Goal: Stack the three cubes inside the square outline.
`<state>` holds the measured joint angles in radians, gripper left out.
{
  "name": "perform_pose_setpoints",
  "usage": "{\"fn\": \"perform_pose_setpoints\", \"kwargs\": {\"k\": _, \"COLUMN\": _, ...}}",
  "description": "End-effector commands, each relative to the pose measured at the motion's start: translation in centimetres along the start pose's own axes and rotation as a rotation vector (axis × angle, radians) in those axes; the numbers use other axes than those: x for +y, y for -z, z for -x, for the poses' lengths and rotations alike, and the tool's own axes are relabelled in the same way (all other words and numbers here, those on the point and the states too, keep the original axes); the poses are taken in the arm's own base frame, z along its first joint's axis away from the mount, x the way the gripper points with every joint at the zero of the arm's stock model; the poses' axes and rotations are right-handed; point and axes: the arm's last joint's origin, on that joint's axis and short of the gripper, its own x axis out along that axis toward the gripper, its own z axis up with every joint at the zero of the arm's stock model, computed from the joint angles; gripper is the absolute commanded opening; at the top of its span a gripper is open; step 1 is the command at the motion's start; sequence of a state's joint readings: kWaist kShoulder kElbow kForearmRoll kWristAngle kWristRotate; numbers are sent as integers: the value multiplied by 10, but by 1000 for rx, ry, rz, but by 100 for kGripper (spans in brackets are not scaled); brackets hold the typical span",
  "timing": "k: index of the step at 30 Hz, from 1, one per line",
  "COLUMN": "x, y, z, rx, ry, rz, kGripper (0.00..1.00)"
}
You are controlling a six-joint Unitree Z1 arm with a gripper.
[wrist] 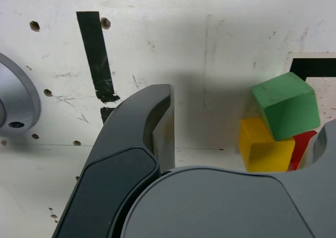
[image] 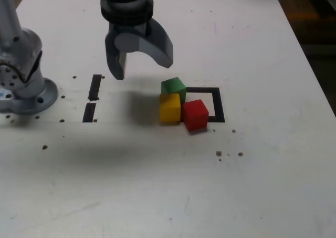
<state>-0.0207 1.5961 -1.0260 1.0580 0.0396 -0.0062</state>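
Observation:
My gripper should first move the green cube to clear table (image: 139, 75), because the green cube sits crooked against the yellow cube over the square outline's corner.
Three cubes sit bunched together on the white table: green (image: 174, 87) at the back, yellow (image: 169, 108) in front of it, and red (image: 195, 114) to the exterior view's right of the yellow one. They touch each other; none rests on top of another. The square outline (image: 216, 104) of black tape lies under and to the right of them, with its left side hidden by the cubes. My gripper (image: 143, 67) hangs open and empty above the table, left of the cubes in the exterior view. In the wrist view one dark finger (wrist: 157, 122) stands beside the green cube (wrist: 286, 104) and yellow cube (wrist: 262, 143).
The arm's grey base (image: 21, 88) stands at the exterior view's left. Two short black tape strips (image: 95, 87) (image: 89, 112) lie between base and cubes. Small crumbs (image: 226, 154) and screw holes dot the table. The table's right edge (image: 310, 65) drops off to a dark floor.

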Motion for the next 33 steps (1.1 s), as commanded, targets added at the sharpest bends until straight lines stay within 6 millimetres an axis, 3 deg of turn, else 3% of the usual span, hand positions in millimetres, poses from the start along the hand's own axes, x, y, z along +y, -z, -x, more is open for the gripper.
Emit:
{"fn": "perform_pose_setpoints", "kwargs": {"k": 1, "x": 0, "y": 3, "z": 0, "rx": -12, "ry": -1, "rz": 4, "kGripper": 95}}
{"fn": "perform_pose_setpoints", "kwargs": {"k": 21, "x": 0, "y": 41, "z": -4, "rx": -47, "ry": -1, "rz": 6, "kGripper": 95}}
{"fn": "perform_pose_setpoints", "kwargs": {"k": 33, "x": 1, "y": 23, "z": 2, "rx": -65, "ry": -15, "rz": 4, "kGripper": 95}}
